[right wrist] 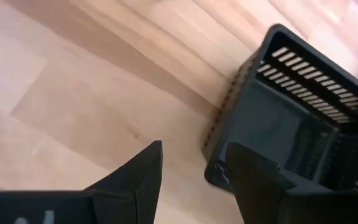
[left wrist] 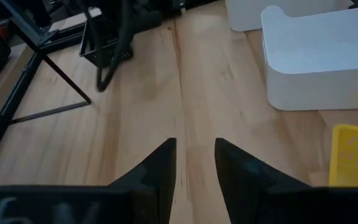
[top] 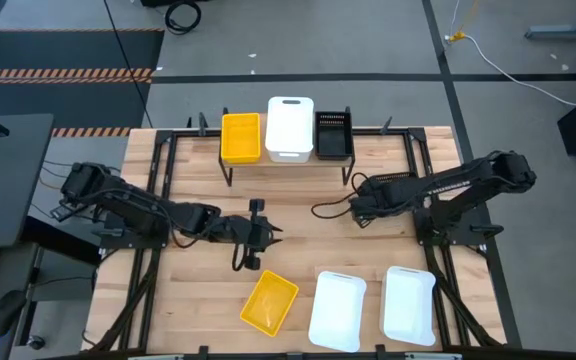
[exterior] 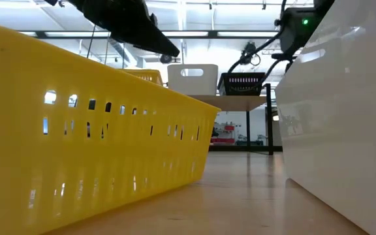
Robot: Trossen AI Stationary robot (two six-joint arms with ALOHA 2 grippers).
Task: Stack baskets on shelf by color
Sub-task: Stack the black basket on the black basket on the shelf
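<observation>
The black basket's side slants across my right gripper's fingers at the basket's corner [right wrist: 212,175]; I should turn it square and grip the basket's rim farther along.
The shelf [top: 368,152] stands at the table's far middle and bears a yellow basket [top: 240,137], a white basket [top: 290,127] and a black basket [top: 333,135]. Another black mesh basket [right wrist: 297,112] lies on the table right of centre, under my right arm. My right gripper [right wrist: 191,149] is open, with one finger over the basket's inside and the other outside its wall, near a corner. My left gripper [left wrist: 194,146] is open and empty above the bare table centre [top: 268,236]. A yellow basket [top: 270,302] and two white baskets [top: 338,308] [top: 408,303] lie near the front edge. My right gripper stands astride the black basket's side wall [right wrist: 219,152] near a corner, coming from above. I cannot tell whether a finger touches the wall. The basket lies on the table.
A black cable loop [top: 326,210] hangs from the right arm above the table between the two grippers. The arms' black base frames [top: 148,250] run along both sides of the table. In the low view the front yellow basket [exterior: 77,130] and a white basket [exterior: 344,117] fill the foreground.
</observation>
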